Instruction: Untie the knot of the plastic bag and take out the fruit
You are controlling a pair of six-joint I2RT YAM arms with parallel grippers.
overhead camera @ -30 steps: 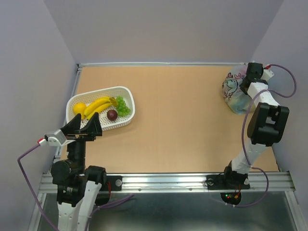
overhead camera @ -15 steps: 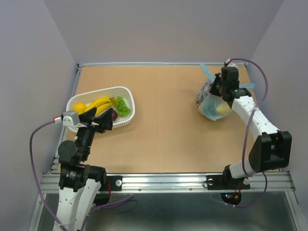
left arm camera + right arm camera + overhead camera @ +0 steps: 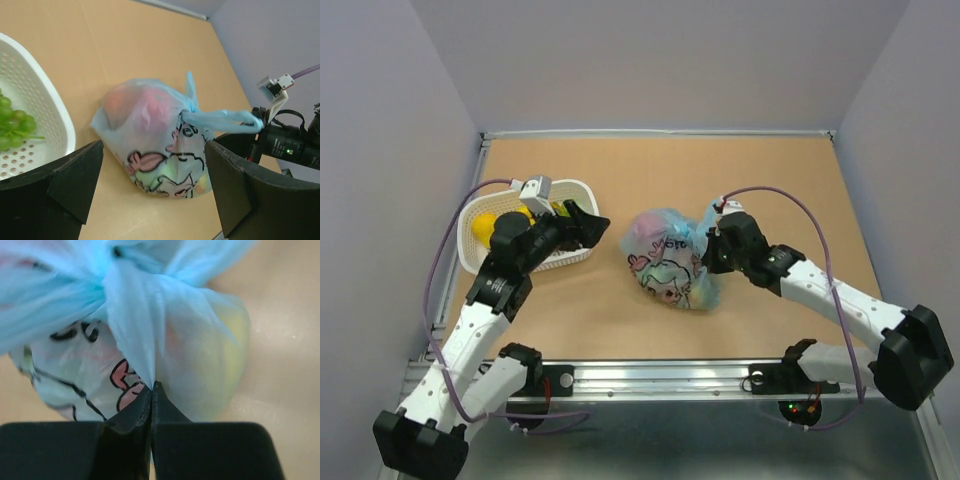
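Observation:
One handle end (image 3: 220,119) is being stretched by my right gripper, and the knot's other end (image 3: 190,86) stands free. My left gripper should grab the gathered plastic on the other side of the knot and pull it the opposite way.
The light-blue plastic bag (image 3: 668,265) with its pink-and-black cartoon print lies at the table's middle. It also shows in the left wrist view (image 3: 155,140). Its knot (image 3: 192,111) sits at the top, tied. One handle end (image 3: 225,119) stretches out from it to my right gripper (image 3: 710,242). In the right wrist view that gripper (image 3: 151,389) is shut on this blue strip just below the knot (image 3: 112,277). Fruit shows only as pink (image 3: 132,107) and yellow-green (image 3: 225,340) blurs through the film. My left gripper (image 3: 598,228) is open and empty, facing the bag from the left (image 3: 155,200).
A white slotted basket (image 3: 560,260) stands at the left, mostly under my left arm, with a lemon (image 3: 485,228) in it. Its wall (image 3: 47,112) and green grapes (image 3: 12,125) show in the left wrist view. Walls close in the table's back and sides.
My right gripper has carried the bag from the far right corner to the table's middle. My left arm has swung forward over the basket toward the bag.

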